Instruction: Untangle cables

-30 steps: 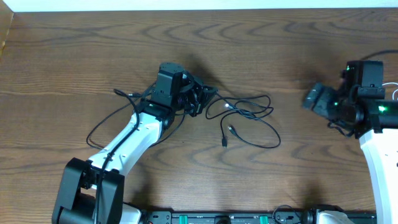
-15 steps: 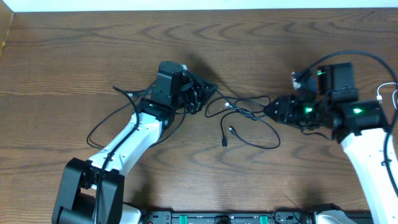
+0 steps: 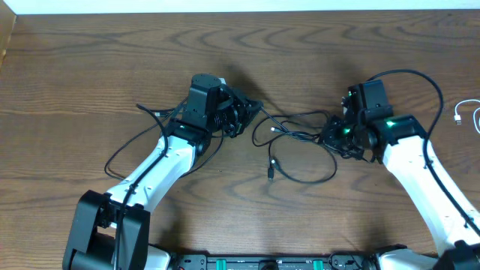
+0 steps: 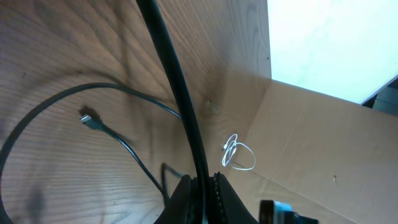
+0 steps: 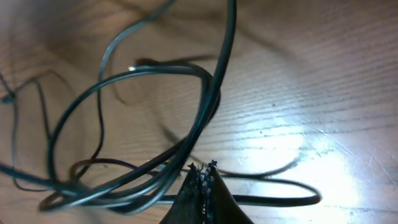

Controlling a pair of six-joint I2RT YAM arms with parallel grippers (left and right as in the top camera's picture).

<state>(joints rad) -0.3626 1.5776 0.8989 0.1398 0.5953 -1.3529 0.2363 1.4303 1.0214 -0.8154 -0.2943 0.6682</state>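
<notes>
Next, I open my right gripper and use it to take a loop of the tangle (image 3: pixel 279 121) closer to my left gripper, because the strands of cable (image 5: pixel 178 155) run beside my right gripper's closed fingers.
A tangle of thin black cables (image 3: pixel 294 133) lies in loops at the table's middle, with one plug end (image 3: pixel 271 171) trailing toward the front. My left gripper (image 3: pixel 241 114) is at the tangle's left end, shut on a black cable (image 4: pixel 180 93) that runs up between its fingers (image 4: pixel 186 200). My right gripper (image 3: pixel 330 136) sits at the tangle's right edge with its jaws shut tip to tip (image 5: pixel 203 169). The cable strands (image 5: pixel 186 143) pass just left of those tips, and I see none between them. A white cable (image 3: pixel 469 114) lies coiled at the far right.
Another thin black cable (image 3: pixel 120 154) loops over the table round the left arm. A loose plug (image 4: pixel 90 119) lies on the wood in the left wrist view. The table's back edge (image 3: pixel 240 12) runs along the top, and a white panel stands beyond it.
My right arm has swung in from the right edge to the right side of the tangle, and its jaws have gone from open to shut. The left arm has not moved.
</notes>
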